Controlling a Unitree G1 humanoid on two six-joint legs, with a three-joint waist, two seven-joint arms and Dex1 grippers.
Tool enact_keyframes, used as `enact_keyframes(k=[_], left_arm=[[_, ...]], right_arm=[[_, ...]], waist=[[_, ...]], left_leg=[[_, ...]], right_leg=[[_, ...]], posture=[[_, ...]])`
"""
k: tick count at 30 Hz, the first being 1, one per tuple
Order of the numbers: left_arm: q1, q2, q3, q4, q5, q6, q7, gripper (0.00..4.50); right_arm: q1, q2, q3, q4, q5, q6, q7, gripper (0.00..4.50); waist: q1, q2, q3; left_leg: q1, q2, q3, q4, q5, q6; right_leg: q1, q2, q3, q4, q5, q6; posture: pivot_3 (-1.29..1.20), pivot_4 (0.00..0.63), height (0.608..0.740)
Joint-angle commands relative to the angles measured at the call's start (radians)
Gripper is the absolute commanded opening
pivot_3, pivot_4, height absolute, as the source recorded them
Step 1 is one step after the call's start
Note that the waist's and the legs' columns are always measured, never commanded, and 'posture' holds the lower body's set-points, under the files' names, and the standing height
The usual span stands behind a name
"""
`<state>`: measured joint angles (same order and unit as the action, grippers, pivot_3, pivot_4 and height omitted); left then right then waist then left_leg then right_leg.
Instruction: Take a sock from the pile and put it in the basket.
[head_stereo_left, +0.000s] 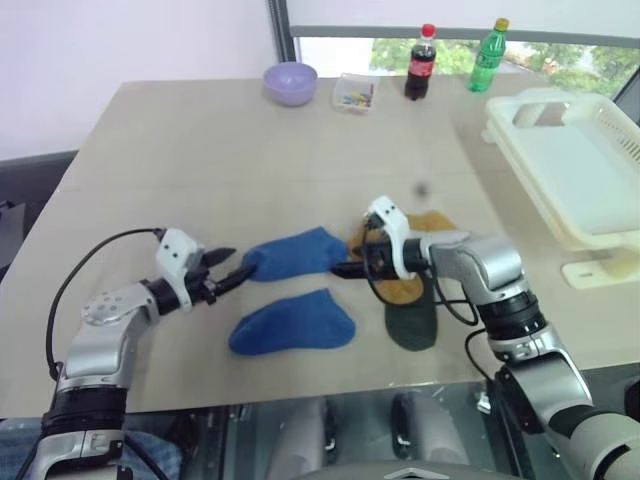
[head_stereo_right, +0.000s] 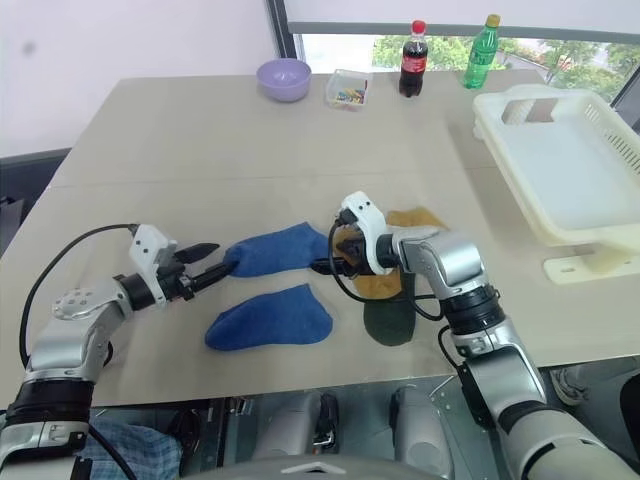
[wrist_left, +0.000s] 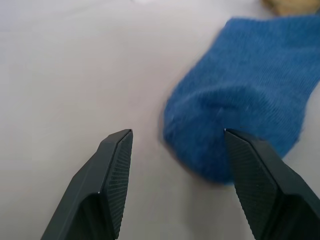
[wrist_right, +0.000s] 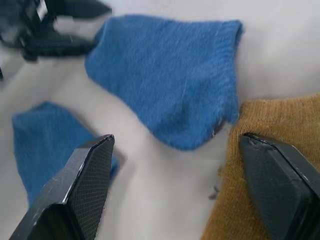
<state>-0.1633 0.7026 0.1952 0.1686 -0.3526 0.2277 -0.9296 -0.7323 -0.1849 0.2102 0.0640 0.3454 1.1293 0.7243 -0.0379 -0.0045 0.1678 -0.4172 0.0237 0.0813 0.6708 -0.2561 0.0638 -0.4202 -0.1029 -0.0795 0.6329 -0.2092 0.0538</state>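
Observation:
The rear blue sock (head_stereo_left: 297, 254) will bunch up at the pinch and sag along its lower side when I lift it, because a soft crease (wrist_left: 220, 104) puckers the sock's toe.
The pile lies near the table's front edge: one royal blue sock (head_stereo_left: 295, 253), a second blue sock (head_stereo_left: 293, 325) in front of it, a mustard sock (head_stereo_left: 408, 286) and a dark green sock (head_stereo_left: 412, 322). My left gripper (head_stereo_left: 228, 270) is open, its tips at the toe of the rear blue sock (wrist_left: 250, 95), which lies against one finger (wrist_left: 250, 170). Over that sock's other end my right gripper (head_stereo_left: 350, 262) stands wide open, empty, with the blue sock (wrist_right: 170, 80) and mustard sock (wrist_right: 280, 120) below it. The cream basket (head_stereo_left: 575, 170) stands at the far right.
Along the table's far edge stand a lilac bowl (head_stereo_left: 290, 82), a small clear tray (head_stereo_left: 355, 93) of coloured bits, a cola bottle (head_stereo_left: 421, 62) and a green bottle (head_stereo_left: 488, 55). The basket overhangs the table's right side.

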Motion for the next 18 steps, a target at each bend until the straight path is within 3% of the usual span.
enact_keyframes(k=[1,8,16,18], left_arm=[[-0.004,0.004,0.006,-0.009,0.004,-0.002,0.005,3.11],[0.015,-0.003,-0.004,-0.022,0.02,-0.009,0.007,3.11],[0.038,-0.008,-0.007,-0.039,0.023,-0.015,0.015,3.11],[0.046,-0.008,-0.012,-0.043,0.03,-0.02,0.019,3.11]], right_arm=[[-0.025,0.014,-0.016,0.007,0.019,0.001,-0.022,4.08],[-0.045,0.042,-0.021,0.041,0.025,-0.01,-0.049,4.08],[-0.054,0.041,0.0,0.056,0.019,-0.028,-0.054,0.2],[-0.055,0.038,-0.001,0.053,0.021,-0.026,-0.055,0.05]], waist=[[0.0,0.0,0.0],[-0.001,0.0,0.0],[-0.001,0.0,0.0],[-0.001,0.0,0.0]], left_leg=[[0.0,0.0,0.0,0.0,0.0,0.0],[0.001,0.0,0.0,0.0,0.0,0.0],[0.001,0.0,0.0,0.0,0.0,0.0],[0.001,0.0,0.0,0.0,0.0,0.0]], right_leg=[[0.0,0.0,0.0,0.0,0.0,0.0],[0.0,0.0,0.0,0.002,0.0,0.0],[0.0,-0.001,0.0,0.001,0.0,0.0],[0.0,-0.001,0.0,0.001,0.0,0.0]], posture=[[0.0,0.15,0.733],[0.0,0.15,0.733],[0.0,0.15,0.733],[0.0,0.15,0.733]])
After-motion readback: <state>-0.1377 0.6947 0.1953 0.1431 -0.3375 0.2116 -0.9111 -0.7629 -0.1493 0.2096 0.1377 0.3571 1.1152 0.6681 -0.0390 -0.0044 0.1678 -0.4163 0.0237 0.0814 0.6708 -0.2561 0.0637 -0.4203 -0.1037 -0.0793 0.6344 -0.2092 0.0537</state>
